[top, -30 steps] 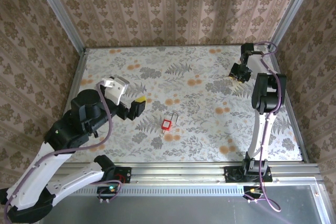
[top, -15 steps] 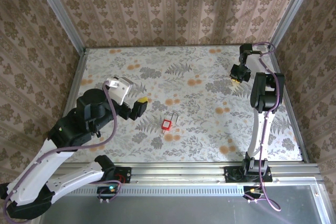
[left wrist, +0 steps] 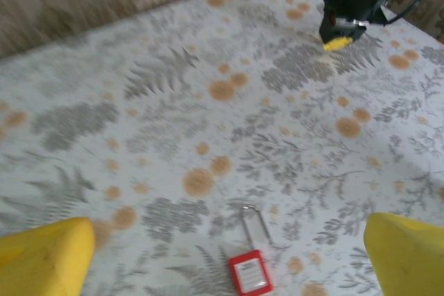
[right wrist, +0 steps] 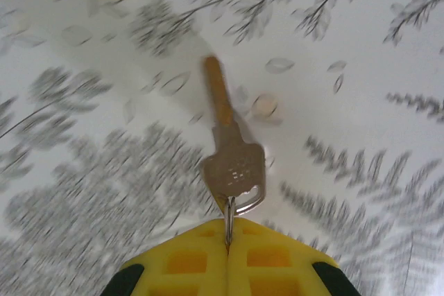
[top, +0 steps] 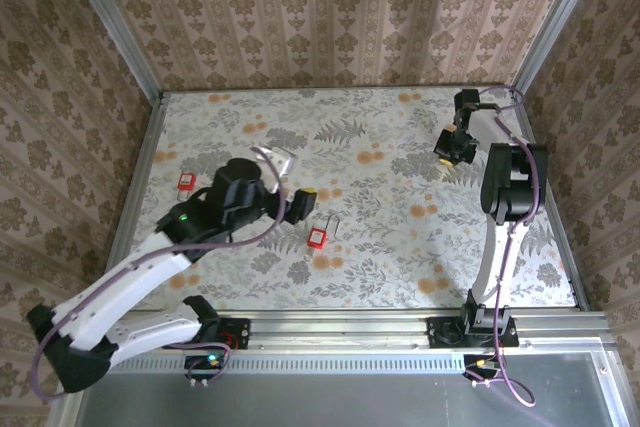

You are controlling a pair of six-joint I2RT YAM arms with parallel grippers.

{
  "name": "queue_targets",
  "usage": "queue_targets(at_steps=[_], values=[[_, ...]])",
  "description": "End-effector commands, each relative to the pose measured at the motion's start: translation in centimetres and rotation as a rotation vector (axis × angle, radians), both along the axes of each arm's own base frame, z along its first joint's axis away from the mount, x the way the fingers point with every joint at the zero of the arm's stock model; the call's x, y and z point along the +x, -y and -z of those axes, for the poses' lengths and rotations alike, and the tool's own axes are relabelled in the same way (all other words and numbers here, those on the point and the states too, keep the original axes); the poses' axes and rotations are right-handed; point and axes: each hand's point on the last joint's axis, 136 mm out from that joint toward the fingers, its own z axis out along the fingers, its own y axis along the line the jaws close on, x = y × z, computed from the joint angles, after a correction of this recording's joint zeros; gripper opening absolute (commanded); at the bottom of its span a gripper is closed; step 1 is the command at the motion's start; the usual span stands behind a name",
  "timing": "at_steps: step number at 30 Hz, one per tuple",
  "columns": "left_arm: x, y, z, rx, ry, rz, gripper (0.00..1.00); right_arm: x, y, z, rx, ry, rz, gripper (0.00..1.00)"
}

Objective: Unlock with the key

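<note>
The key's blade (right wrist: pixel 218 91) sticks out free past my right gripper, so my open left gripper should keep moving toward my right gripper and close on the key.
A red padlock (top: pixel 318 237) with a thin steel shackle lies flat near the table's middle; in the left wrist view the padlock (left wrist: pixel 250 273) sits low between my yellow fingers (left wrist: pixel 50 253). My left gripper (top: pixel 303 199) hovers open just left of and behind it, holding nothing. At the far right, my right gripper (top: pixel 447 153) is down at the table. Its yellow fingertips (right wrist: pixel 208 254) are pressed together on the ring of a brass-and-silver key (right wrist: pixel 231 149), whose blade points away from the gripper over the floral surface.
A second small red object (top: pixel 185 180) lies on the table at the left. Patterned walls and metal rails (top: pixel 140 162) enclose the table on three sides. The right arm's links (top: pixel 510 182) stand along the right edge.
My left arm has swung right and forward, bringing its open gripper close to the padlock and uncovering the small red object. The right gripper has closed on the key's ring.
</note>
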Motion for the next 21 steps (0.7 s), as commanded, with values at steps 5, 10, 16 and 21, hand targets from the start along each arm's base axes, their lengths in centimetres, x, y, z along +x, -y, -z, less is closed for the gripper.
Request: queue_targets(at_steps=[5, 10, 16, 21], values=[[3.0, 5.9, 0.9, -0.398, -0.292, -0.044, 1.0, -2.1, -8.1, -10.5, 0.139, 0.29, -0.252, 0.0], [4.6, 8.2, 1.6, -0.58, -0.501, -0.085, 1.0, -5.8, -14.5, -14.0, 0.285, 0.41, -0.41, 0.0], [4.4, 11.2, 3.0, -0.77, -0.786, -0.085, 0.98, -9.0, -20.5, -16.6, 0.388, 0.509, -0.535, 0.0], [4.3, 11.4, 4.5, -0.894, -0.944, -0.143, 0.97, -11.0, -23.5, -17.7, 0.453, 0.577, -0.569, 0.0]])
